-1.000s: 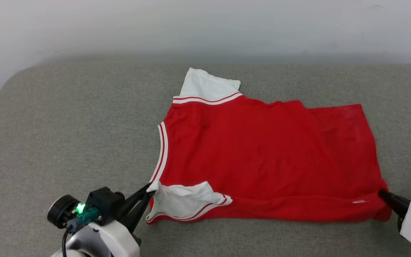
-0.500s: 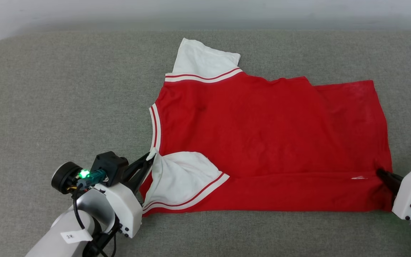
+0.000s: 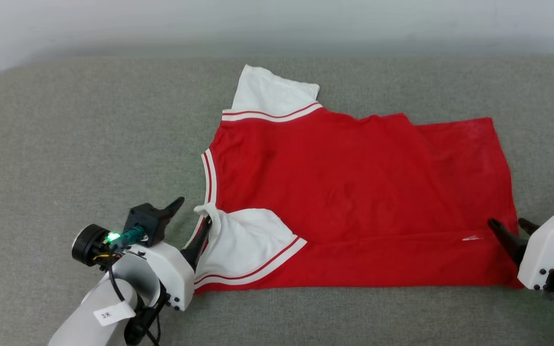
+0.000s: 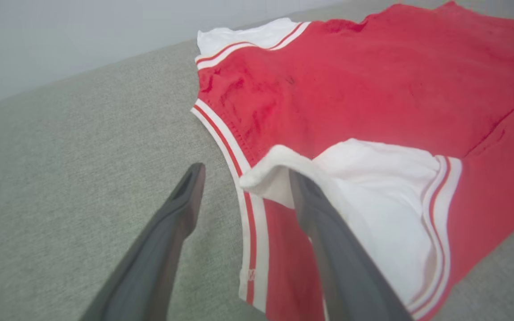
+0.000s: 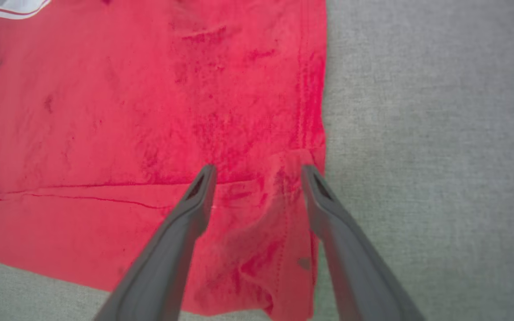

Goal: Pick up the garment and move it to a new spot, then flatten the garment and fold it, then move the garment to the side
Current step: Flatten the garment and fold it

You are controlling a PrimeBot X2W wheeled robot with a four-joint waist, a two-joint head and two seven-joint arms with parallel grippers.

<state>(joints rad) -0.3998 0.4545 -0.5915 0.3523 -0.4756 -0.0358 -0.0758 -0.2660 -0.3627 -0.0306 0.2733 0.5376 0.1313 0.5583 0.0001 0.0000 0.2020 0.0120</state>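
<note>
The white sleeve (image 3: 249, 239) is folded back from its striped trim (image 3: 258, 271) onto the red cloth, so I expect it to stay there when I pull the striped corner.
The garment (image 3: 354, 192), red with white sleeves and striped trim, lies spread on the grey cushion (image 3: 89, 144), its near strip folded over the body. One white sleeve (image 3: 248, 240) lies folded on the red cloth, the other (image 3: 272, 91) points to the far side. My left gripper (image 3: 191, 212) is open at the collar end; the sleeve's corner (image 4: 266, 171) rests against its right finger (image 4: 328, 240). My right gripper (image 3: 507, 222) is open over the hem corner (image 5: 283, 214), with rumpled cloth between its fingers but not pinched.
The grey cushion (image 5: 440, 133) reaches well past the garment on the left, the right and the near side. A pale wall (image 3: 277, 24) runs along the cushion's far edge.
Both grippers have opened and let go of the garment: the left released the sleeve corner, the right the hem corner. The garment now lies on the cushion. The head camera has shifted.
</note>
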